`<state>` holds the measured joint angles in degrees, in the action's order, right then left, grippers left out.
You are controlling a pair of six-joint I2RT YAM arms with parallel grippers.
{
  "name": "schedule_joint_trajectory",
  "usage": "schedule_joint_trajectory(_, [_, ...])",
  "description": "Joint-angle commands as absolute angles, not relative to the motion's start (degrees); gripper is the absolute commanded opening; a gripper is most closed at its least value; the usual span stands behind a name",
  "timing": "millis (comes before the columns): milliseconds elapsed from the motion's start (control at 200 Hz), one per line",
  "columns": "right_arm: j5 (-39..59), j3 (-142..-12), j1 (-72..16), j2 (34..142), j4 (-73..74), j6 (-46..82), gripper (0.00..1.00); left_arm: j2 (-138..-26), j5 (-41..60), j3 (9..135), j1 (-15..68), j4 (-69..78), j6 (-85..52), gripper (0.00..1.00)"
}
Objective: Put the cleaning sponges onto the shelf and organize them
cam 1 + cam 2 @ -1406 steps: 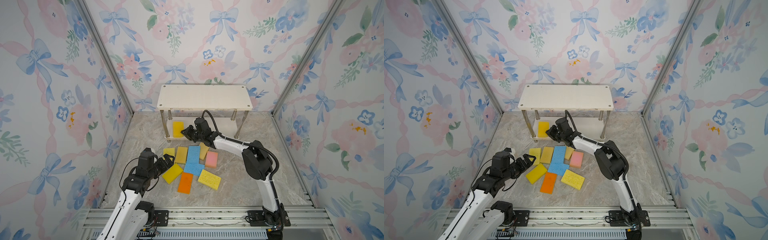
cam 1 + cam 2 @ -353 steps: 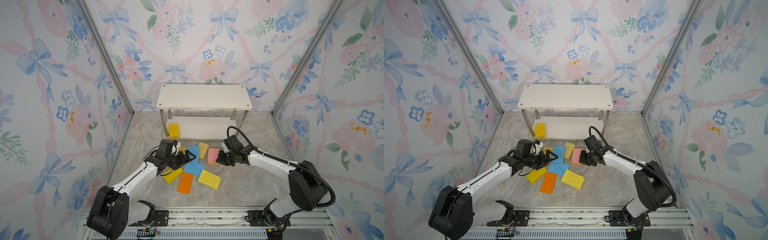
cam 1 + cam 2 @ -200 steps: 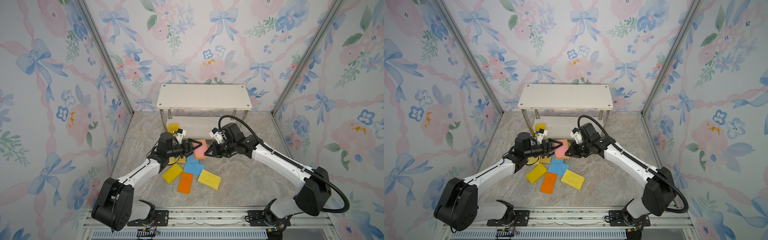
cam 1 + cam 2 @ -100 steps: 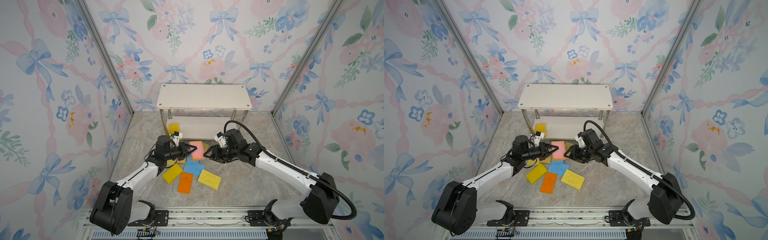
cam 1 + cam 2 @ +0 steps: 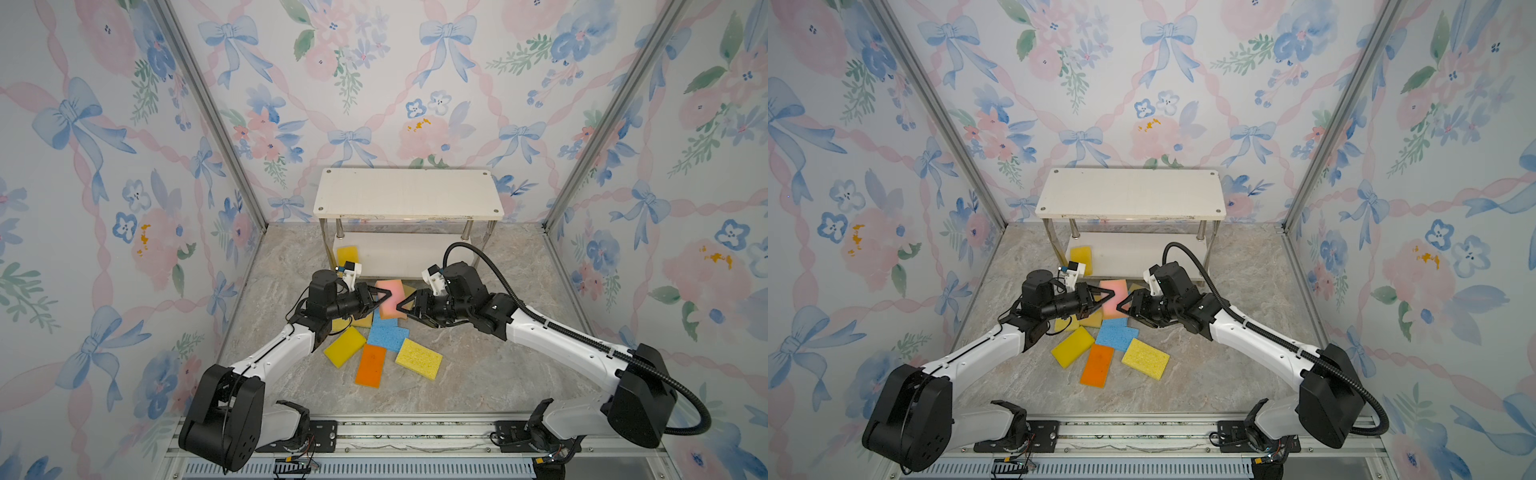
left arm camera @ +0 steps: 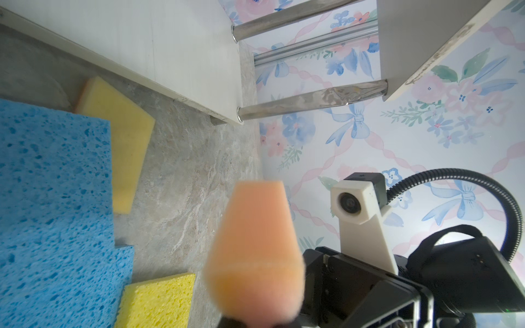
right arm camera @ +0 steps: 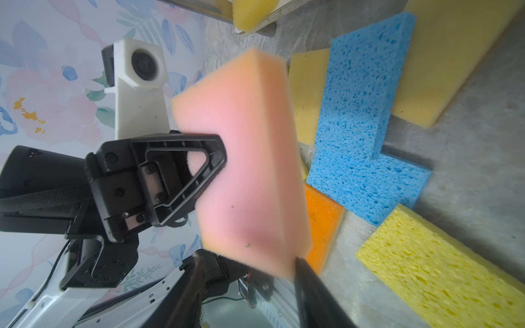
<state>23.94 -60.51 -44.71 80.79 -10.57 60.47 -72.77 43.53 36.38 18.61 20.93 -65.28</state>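
Observation:
The pink sponge is held in my left gripper by the end (image 5: 380,284) that must go beside the yellow sponge, so my right gripper should first take the pink sponge's loose end (image 5: 400,296).
A pink sponge (image 5: 391,300) (image 5: 1116,296) hangs in the air in front of the shelf (image 5: 407,193) (image 5: 1129,193). My left gripper (image 5: 376,297) (image 5: 1106,296) is shut on its left end; the left wrist view shows the sponge (image 6: 255,250) sticking out of the jaws. My right gripper (image 5: 405,308) (image 5: 1125,306) (image 7: 250,272) is open at the sponge's (image 7: 250,159) other end, with its fingers spread to either side. One yellow sponge (image 5: 348,254) lies at the left end of the shelf's lower board (image 5: 411,257). The top board is bare.
Several sponges lie on the marble floor below the grippers: two blue ones (image 5: 388,332), a porous yellow one (image 5: 419,357), an orange one (image 5: 370,365), a yellow one (image 5: 345,345), and tan ones (image 6: 125,142) near the shelf's front edge. Patterned walls enclose the cell.
Over the last second my left gripper shut on the pink sponge and my right gripper opened off it. Both grippers dropped slightly, and the right one backed off a little.

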Motion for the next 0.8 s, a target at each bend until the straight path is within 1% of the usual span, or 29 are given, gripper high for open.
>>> schedule_joint_trajectory(0, [23.52, -60.45, -45.38, 81.73, -9.06, 61.08, 0.52, -70.8, 44.06, 35.82, 18.39, 21.43, -66.08, 0.12])
schedule_joint_trajectory(325, [20.33, -60.98, -45.06, 81.87, -13.84, 60.26, 0.51, -70.36, 43.9, 35.87, 18.4, 21.44, -66.53, 0.12])
schedule_joint_trajectory(550, [20.29, -61.94, -45.28, 83.2, -11.45, 60.73, 0.5, -70.58, 44.06, 36.17, 18.72, 21.45, -66.79, 0.11])
schedule_joint_trajectory(795, [21.3, -62.44, -45.53, 84.37, -8.88, 61.34, 0.45, -69.85, 44.27, 34.47, 18.8, 23.44, -68.61, 0.11])
